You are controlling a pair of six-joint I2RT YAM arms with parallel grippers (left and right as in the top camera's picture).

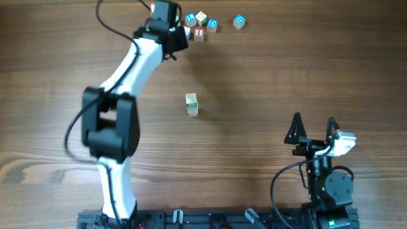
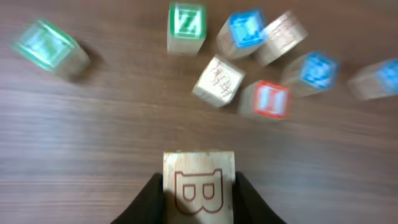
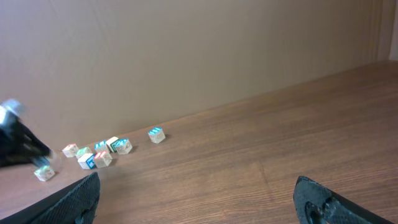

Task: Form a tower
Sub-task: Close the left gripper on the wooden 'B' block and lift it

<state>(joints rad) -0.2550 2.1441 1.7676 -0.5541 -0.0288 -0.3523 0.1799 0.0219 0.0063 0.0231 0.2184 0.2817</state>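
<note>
The robot's left gripper holds the red B cube [image 2: 199,186] tipped, so the robot should put it down beside the tower [image 1: 163,105] and grip it afresh before stacking it.
The tower [image 1: 191,105] stands mid-table as a narrow column of pale cubes with a green and white top face. At the far edge, my left gripper [image 1: 179,34] reaches into a group of loose cubes. In the left wrist view the gripper [image 2: 199,190] is shut on a pale cube with a red letter B [image 2: 199,186], and a black finger [image 2: 152,199] presses each side of it. My right gripper [image 1: 313,122] is near the front right, open and empty, its fingertips [image 3: 81,196] wide apart above bare wood.
Loose cubes lie just past the held one: a green Z [image 2: 186,25], a red I [image 2: 268,99], several blue ones [image 2: 245,30] and a blurred green one [image 2: 46,50] to the left. One blue cube [image 1: 238,21] sits apart on the right.
</note>
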